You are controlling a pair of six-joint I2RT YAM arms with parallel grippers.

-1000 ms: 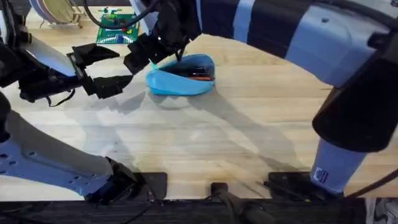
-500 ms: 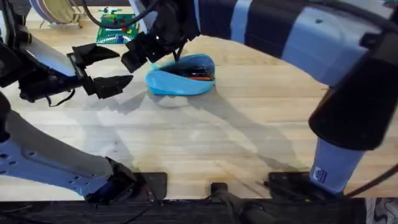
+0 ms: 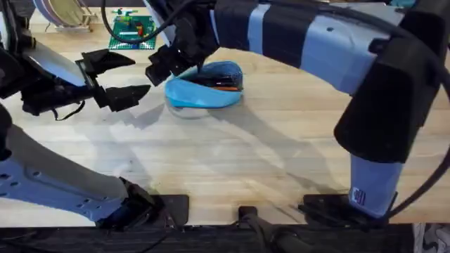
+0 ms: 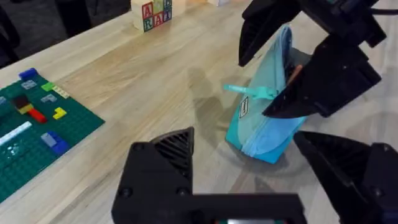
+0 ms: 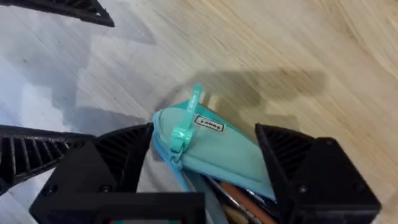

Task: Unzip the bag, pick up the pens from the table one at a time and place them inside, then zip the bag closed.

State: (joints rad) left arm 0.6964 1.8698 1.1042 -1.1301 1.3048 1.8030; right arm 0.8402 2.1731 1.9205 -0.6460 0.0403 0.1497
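Note:
The teal zipper pull (image 5: 182, 135) should slide to the bag's far end when I pull it and cover up the pens (image 3: 222, 86), because they lie inside the bag's open edges.
The light blue bag (image 3: 204, 91) lies on the table (image 3: 246, 154) with its zipper open. An orange and black pen (image 3: 226, 86) shows inside, and pens (image 5: 231, 198) show in the opening in the right wrist view. My right gripper (image 3: 171, 65) is open over the bag's left end, one finger on each side of the teal zipper pull (image 5: 186, 121). The left wrist view shows the bag (image 4: 267, 127) standing on edge between those fingers. My left gripper (image 3: 140, 75) hangs open to the left of the bag, apart from it, holding nothing.
A green brick baseplate (image 3: 133, 31) with small bricks lies at the back left. Lettered wooden blocks (image 4: 152, 12) stand beyond it. A rack of plates (image 3: 63, 14) is in the far left corner. The right arm crosses over the table's middle.
The right arm's upper part has swung left and its gripper has shifted slightly at the bag's left end. The bag and the left gripper have not moved.

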